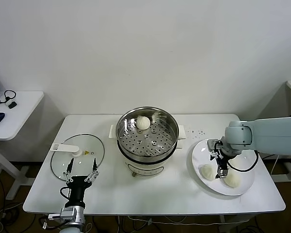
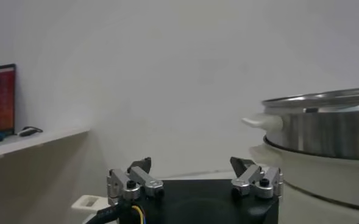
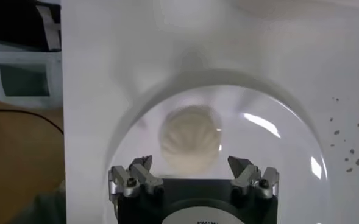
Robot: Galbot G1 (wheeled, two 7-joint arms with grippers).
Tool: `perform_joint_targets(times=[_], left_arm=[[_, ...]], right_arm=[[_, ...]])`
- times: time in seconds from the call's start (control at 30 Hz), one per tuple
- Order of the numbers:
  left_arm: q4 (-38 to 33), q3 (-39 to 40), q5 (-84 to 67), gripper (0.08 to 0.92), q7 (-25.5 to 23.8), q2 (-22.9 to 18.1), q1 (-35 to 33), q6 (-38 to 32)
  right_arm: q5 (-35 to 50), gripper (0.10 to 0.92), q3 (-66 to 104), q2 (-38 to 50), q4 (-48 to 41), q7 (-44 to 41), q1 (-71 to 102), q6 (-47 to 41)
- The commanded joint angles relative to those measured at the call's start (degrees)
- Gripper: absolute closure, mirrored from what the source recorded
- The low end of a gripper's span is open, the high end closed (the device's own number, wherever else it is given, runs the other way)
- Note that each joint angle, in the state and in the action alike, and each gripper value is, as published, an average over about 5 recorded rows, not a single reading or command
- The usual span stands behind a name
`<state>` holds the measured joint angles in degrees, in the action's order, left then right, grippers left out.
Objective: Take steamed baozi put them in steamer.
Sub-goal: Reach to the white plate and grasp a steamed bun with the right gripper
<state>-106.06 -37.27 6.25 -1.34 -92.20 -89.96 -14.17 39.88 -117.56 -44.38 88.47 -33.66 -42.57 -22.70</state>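
My right gripper carries on going down toward the pleated baozi (image 1: 207, 171), which lies clear of its neighbours and lined up with the open fingers, until those fingers are on both of its sides (image 3: 191, 141).
The steel steamer (image 1: 147, 138) stands mid-table with one baozi (image 1: 143, 123) on its perforated tray at the back. Two more baozi, one on the left (image 1: 206, 171) and one on the right (image 1: 232, 179), lie on the white plate (image 1: 201, 150) at the right. My right gripper (image 1: 221, 170) is open and hangs just above the plate between those two buns. In the right wrist view it (image 3: 190, 165) is over one pleated baozi (image 3: 190, 141). My left gripper (image 1: 81, 167) is open and parked at the front left; the left wrist view shows it (image 2: 191, 165) beside the steamer (image 2: 322, 131).
A flat glass lid with a white handle (image 1: 77, 153) lies on the table left of the steamer, just behind my left gripper. A side table (image 1: 14, 109) with a mouse and cable stands at the far left.
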Motion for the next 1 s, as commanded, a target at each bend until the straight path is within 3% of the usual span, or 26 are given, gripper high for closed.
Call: perform_joint_targets(times=[0.03, 0.87, 1.0], left_arm=[[0.2, -0.1, 0.2, 0.177, 0.0, -0.2, 0.0, -0.1], [0.4, -0.1, 1.2, 0.177, 0.2, -0.1, -0.1, -0.7], [0.4, -0.1, 1.2, 0.177, 0.2, -0.2, 0.0, -0.7]], right_arm=[[-1.4, 0.203, 3.5, 0.2, -1.6, 0.5, 5.4, -0.5], [-3.0, 0.203, 6.2, -0.1, -3.3, 0.9, 8.1, -0.5], [-3.1, 0.246, 6.5, -0.2, -3.4, 0.7, 8.2, -0.3]])
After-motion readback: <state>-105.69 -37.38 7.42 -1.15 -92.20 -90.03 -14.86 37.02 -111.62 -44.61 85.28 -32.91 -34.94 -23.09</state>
